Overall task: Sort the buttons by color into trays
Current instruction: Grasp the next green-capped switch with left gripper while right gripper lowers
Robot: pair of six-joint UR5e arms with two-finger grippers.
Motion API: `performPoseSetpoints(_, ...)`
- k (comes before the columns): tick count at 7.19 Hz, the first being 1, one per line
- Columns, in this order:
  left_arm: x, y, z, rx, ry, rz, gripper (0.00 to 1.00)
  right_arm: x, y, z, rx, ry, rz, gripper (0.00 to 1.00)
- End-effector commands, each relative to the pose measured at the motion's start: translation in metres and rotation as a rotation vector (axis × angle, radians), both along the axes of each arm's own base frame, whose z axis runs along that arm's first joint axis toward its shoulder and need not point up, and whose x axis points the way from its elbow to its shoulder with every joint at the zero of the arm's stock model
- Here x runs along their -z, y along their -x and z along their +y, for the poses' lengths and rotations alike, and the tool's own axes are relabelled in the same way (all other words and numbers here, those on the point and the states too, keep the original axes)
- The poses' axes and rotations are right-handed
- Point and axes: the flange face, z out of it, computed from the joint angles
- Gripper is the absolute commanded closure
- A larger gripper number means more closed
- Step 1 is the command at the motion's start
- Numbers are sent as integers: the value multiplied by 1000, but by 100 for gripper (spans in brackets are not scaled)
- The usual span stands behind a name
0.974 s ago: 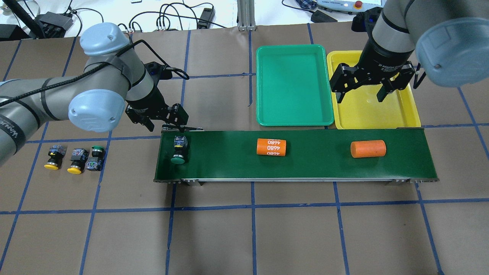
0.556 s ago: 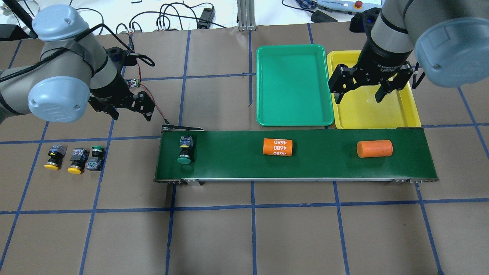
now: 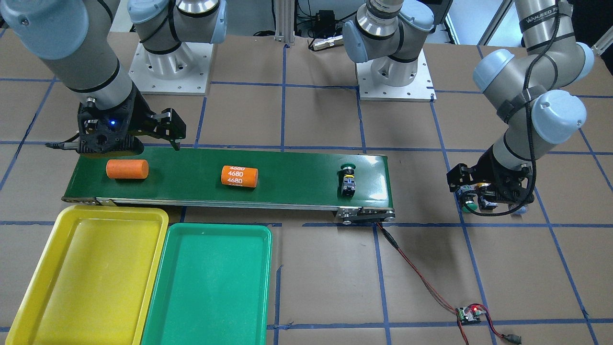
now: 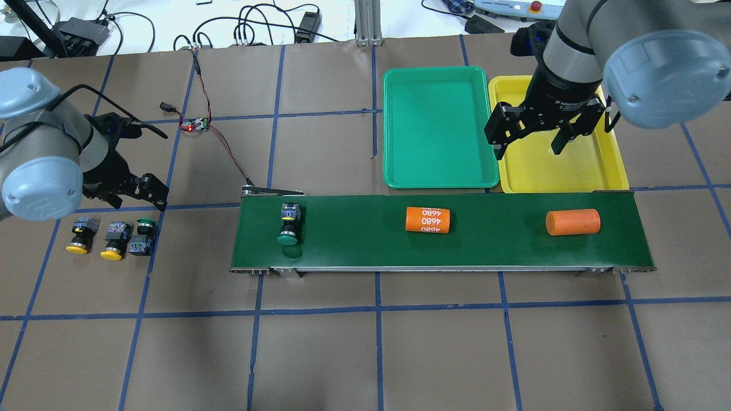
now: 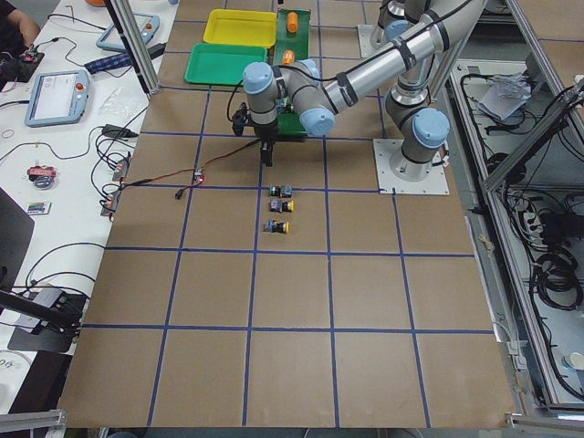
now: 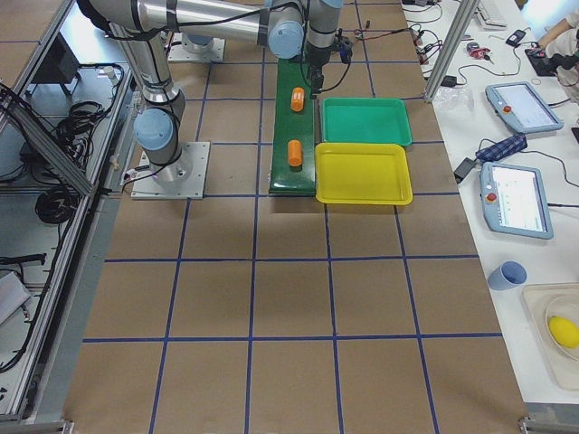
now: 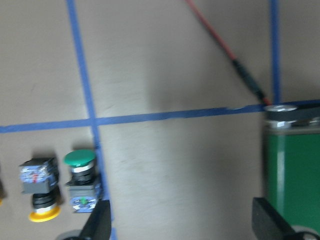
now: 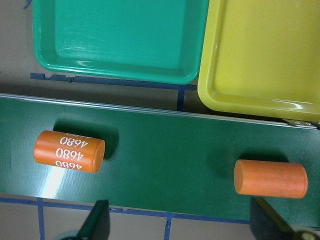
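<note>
My right gripper will have the green-capped button (image 7: 82, 181) riding toward it when I put the button on the belt, because a lit circuit board (image 3: 470, 314) is wired to the belt.
One green-capped button (image 4: 288, 225) lies on its side near the left end of the dark-green belt (image 4: 354, 245). Three more buttons stand in a row on the paper left of the belt: two yellow-capped (image 4: 78, 234) (image 4: 114, 240) and one green-capped (image 4: 144, 236). My left gripper (image 4: 135, 197) hovers open just behind that row, holding nothing; its wrist view shows the green-capped button (image 7: 80, 180) and a yellow one (image 7: 40, 187). The green tray (image 4: 438, 128) and yellow tray (image 4: 594, 165) sit behind the belt. My right gripper (image 4: 528, 142) hangs open over the yellow tray's left part.
Two orange cylinders ride the belt, one printed 4680 (image 4: 428, 220) and a plain one (image 4: 573, 222). A red-black cable runs from the belt's left end to a small circuit board (image 4: 197, 124). Blue tape lines grid the brown paper.
My left arm swung left, from the belt's left end to behind the row of buttons. The belt carried the green button and both cylinders rightward. The right gripper shifted slightly left.
</note>
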Motion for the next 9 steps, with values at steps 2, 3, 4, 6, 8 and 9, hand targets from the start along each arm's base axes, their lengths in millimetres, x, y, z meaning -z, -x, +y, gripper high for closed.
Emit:
performPoseSetpoints(2,51,-18,14,46,-20,16,0,12,-13,-5,2,-23,-65,0)
performPoseSetpoints(3,58,-18,13,54,-33,23,0,14,-13,-5,3,-29,-69,0)
performPoseSetpoints(4,62,-19,13,65,-42,27,0,19,-14,-4,22,-41,-70,0)
performPoseSetpoints(6,66,-21,12,115,-50,31,0,33,-26,4,68,-63,-60,0)
performPoseSetpoints(8,74,-20,12,121,-64,41,0,38,-30,3,62,-68,-61,0)
performPoseSetpoints(9,75,-22,9,120,-64,37,20,38,-30,3,60,-68,-58,0)
